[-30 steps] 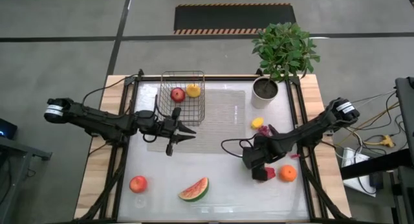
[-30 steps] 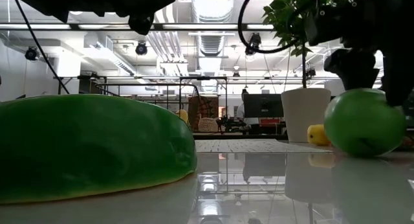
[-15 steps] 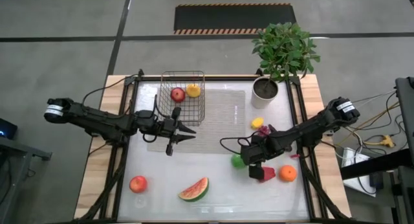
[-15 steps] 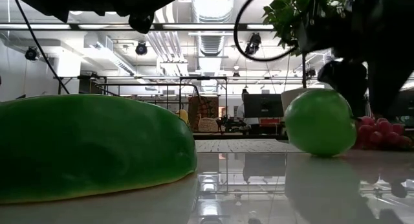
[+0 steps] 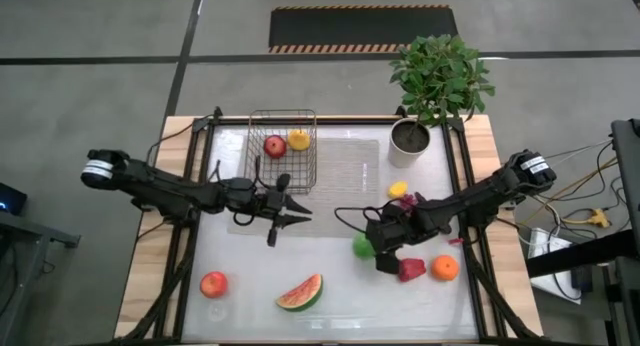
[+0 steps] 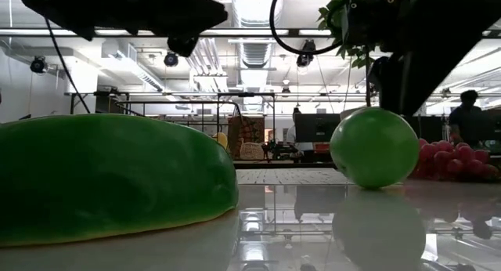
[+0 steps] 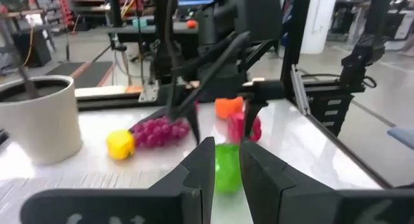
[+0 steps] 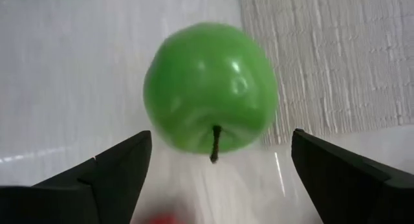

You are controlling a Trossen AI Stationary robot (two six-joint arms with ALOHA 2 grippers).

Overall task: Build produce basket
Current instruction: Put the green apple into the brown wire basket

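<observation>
The round green apple [image 8: 210, 88] sits loose in front of my right gripper's fingers. Next, I back off and move my left gripper to the apple's far side [image 5: 355, 246] before I grip.
The wire basket [image 5: 283, 151] stands at the table's far left-middle with a red apple [image 5: 274, 146] and a yellow lemon [image 5: 298, 139] in it. A green apple [image 5: 359, 246] [image 8: 210, 88] rests on the white table, right of centre. My right gripper [image 5: 375, 249] [image 8: 220, 179] slants down just right of it, open, its fingers short of the apple and apart from it. My left gripper [image 5: 303, 210] [image 7: 226, 179] hovers level near the basket's near side, slightly open and empty, pointing toward the green apple [image 7: 226, 167].
A red pepper [image 5: 410, 270] and an orange [image 5: 444, 269] lie right of the green apple, with grapes [image 5: 415, 202] and a yellow fruit [image 5: 398, 190] beyond. A watermelon slice [image 5: 300, 292] and a peach [image 5: 213, 284] lie near the front edge. A potted plant [image 5: 410, 136] stands far right.
The green apple has rolled out from between my right gripper's fingers toward the table's left and now lies clear of the red pepper. My right gripper has tipped after it and stays open. My left gripper has moved toward the table's right and sunk a little.
</observation>
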